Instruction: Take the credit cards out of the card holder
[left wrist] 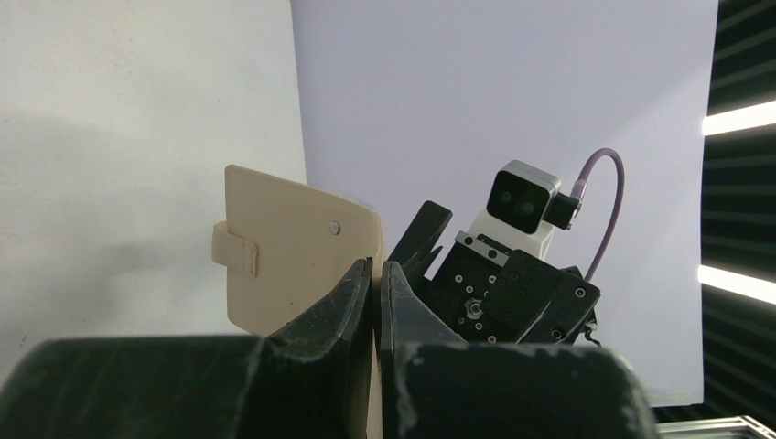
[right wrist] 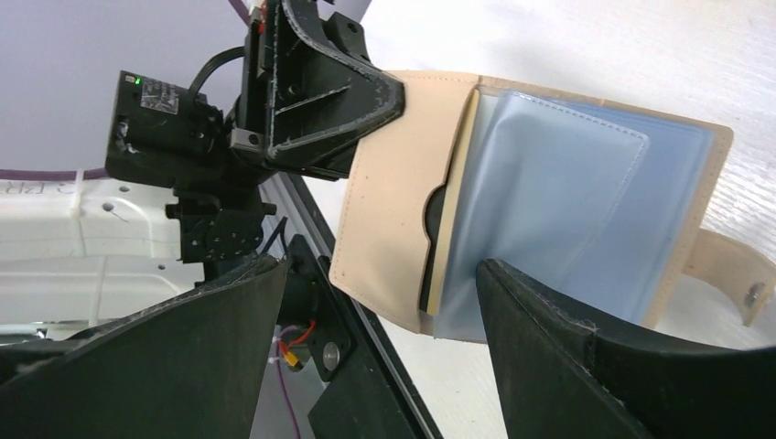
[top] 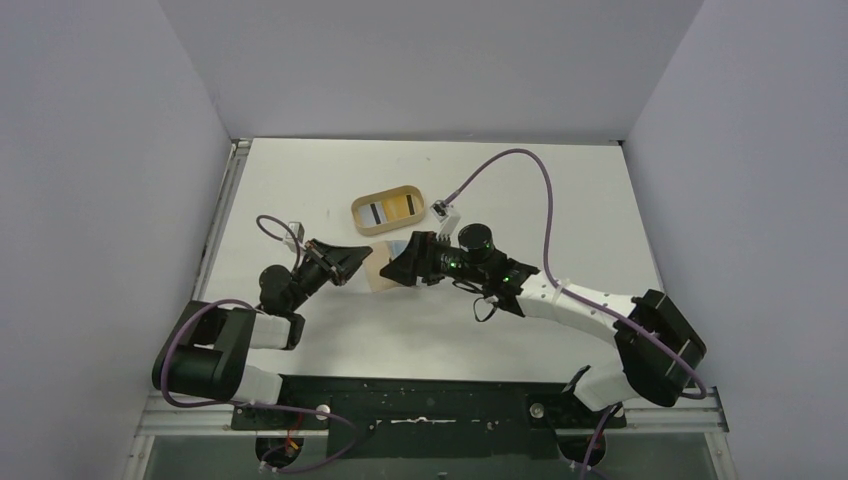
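Note:
The light blue sleeve (right wrist: pixel 547 178) is sticking up by the end of my right gripper's finger, so I should move toward the tan pocket and pinch just the pale card edge (right wrist: pixel 448 229).
The tan card holder (right wrist: pixel 389 197) is held open off the table between the two arms; it also shows in the top view (top: pixel 380 273) and the left wrist view (left wrist: pixel 284 251). My left gripper (left wrist: pixel 376 265) is shut on one edge of its cover; it also shows in the right wrist view (right wrist: pixel 320 91). Light blue clear sleeves (right wrist: pixel 567 201) fan out of it. Thin card edges (right wrist: pixel 434 240), one dark and one pale, show in the tan pocket. My right gripper (right wrist: pixel 382 267) is open, the tip of one jaw pressing against the holder's clear sleeves.
An oval tan wooden tray (top: pixel 357 212) stands just behind the grippers, with a striped card and a yellow card (top: pixel 388 209) lying in it. Grey walls close the table on three sides. The snap tab (right wrist: pixel 732 270) hangs at the holder's right end.

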Controlling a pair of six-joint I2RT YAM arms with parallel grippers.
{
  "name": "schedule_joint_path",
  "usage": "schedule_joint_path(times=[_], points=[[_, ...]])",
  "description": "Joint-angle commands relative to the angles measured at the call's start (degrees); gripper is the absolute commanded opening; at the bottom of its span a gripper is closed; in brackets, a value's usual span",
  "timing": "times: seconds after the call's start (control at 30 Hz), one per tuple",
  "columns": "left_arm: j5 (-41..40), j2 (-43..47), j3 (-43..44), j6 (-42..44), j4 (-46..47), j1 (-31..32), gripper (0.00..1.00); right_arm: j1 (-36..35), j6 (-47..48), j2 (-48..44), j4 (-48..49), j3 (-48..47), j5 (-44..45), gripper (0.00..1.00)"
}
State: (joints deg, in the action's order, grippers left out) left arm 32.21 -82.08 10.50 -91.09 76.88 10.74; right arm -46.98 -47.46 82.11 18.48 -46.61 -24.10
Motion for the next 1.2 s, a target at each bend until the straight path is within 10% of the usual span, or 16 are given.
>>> schedule_joint_path(times=[0.0, 0.53, 1.17], points=[[1.08, 1.84, 1.10, 0.71, 2.49, -0.28, 0.00, -0.74, -0.90, -2.30, 6.80, -1.64, -2.48, 0.79], [1.24, 4.30, 0.66, 1.78, -0.02, -0.37, 0.00, -0.80, 10.91, -11.51, -18.21, -7.12, 14.68, 0.80], [0.66, 5.03, 0.71, 0.23, 0.58, -0.37, 0.00, -1.18, 7.11, -1.91, -5.65, -8.66, 0.35, 0.81]])
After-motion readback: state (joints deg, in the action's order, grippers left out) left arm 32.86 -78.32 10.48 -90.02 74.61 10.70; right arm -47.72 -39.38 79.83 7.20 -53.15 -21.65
